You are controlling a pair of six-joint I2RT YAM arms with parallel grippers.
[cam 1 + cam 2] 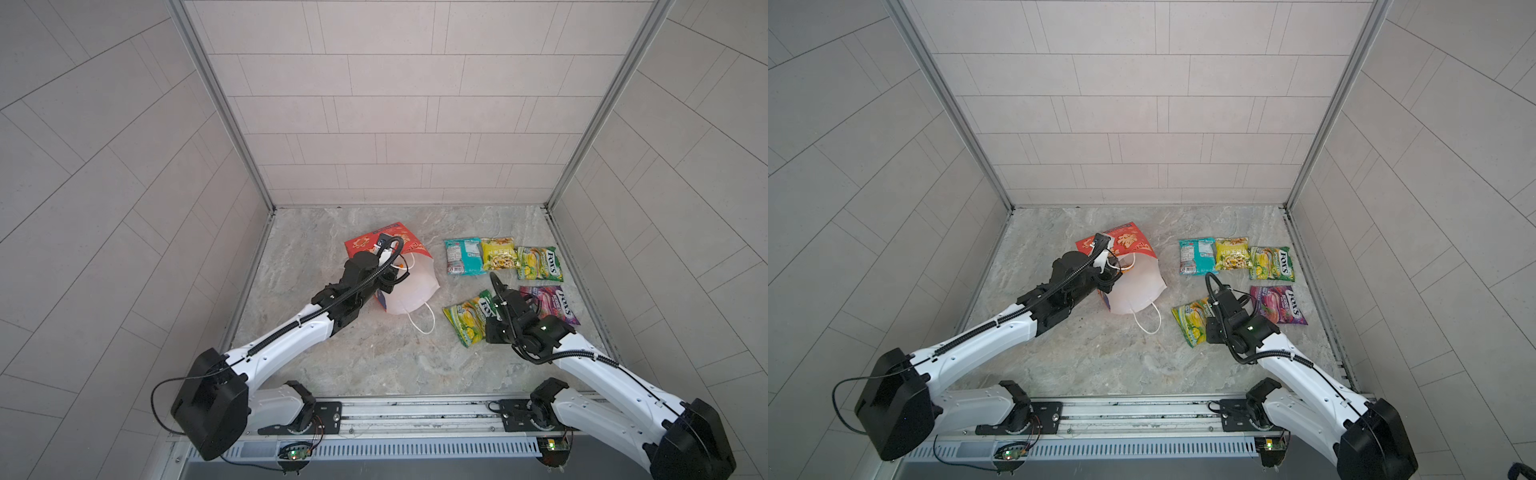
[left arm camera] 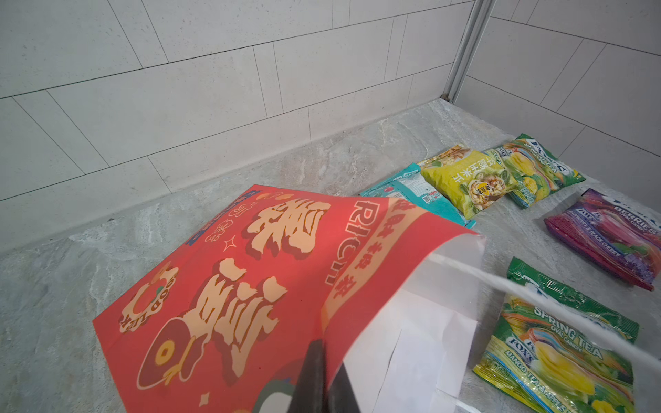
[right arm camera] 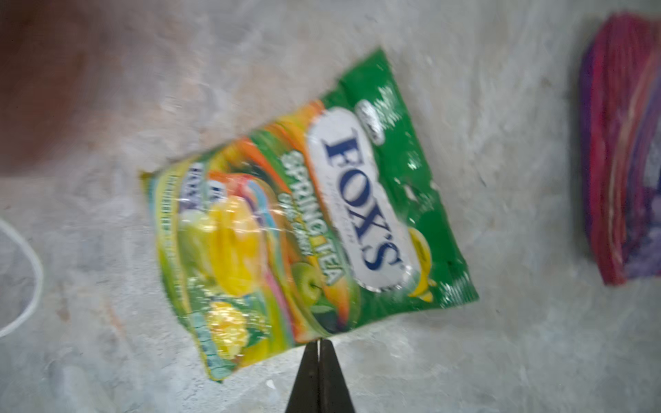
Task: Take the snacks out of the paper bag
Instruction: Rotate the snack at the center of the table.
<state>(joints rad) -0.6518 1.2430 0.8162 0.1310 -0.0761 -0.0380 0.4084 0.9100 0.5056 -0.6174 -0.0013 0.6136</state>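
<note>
The nearer green FOX'S packet (image 1: 464, 321) sits crooked, my right gripper at its near edge, so that gripper should cross to its far edge (image 1: 465, 301) and rotate it straighter.
The red paper bag (image 1: 397, 243) lies on its side with its white inside (image 1: 411, 286) facing right. My left gripper (image 2: 323, 343) is shut on the bag's upper wall at the mouth and holds it up. Five snacks lie on the table to the right of the bag: a teal packet (image 1: 461, 255), a yellow one (image 1: 497, 252), a green FOX'S one (image 1: 539, 262), a purple FOX'S one (image 1: 550, 303) and a nearer green FOX'S packet (image 3: 304, 221). My right gripper (image 3: 319, 341) is shut, its tips at that nearer packet's edge, and the view is blurred. A bit of orange (image 1: 401, 264) shows inside the bag's mouth.
A white cord handle (image 1: 424, 324) trails from the bag's mouth onto the marble tabletop (image 1: 374, 353). Tiled walls close in the back and both sides. The metal rail (image 1: 415, 411) with both arm bases runs along the front edge.
</note>
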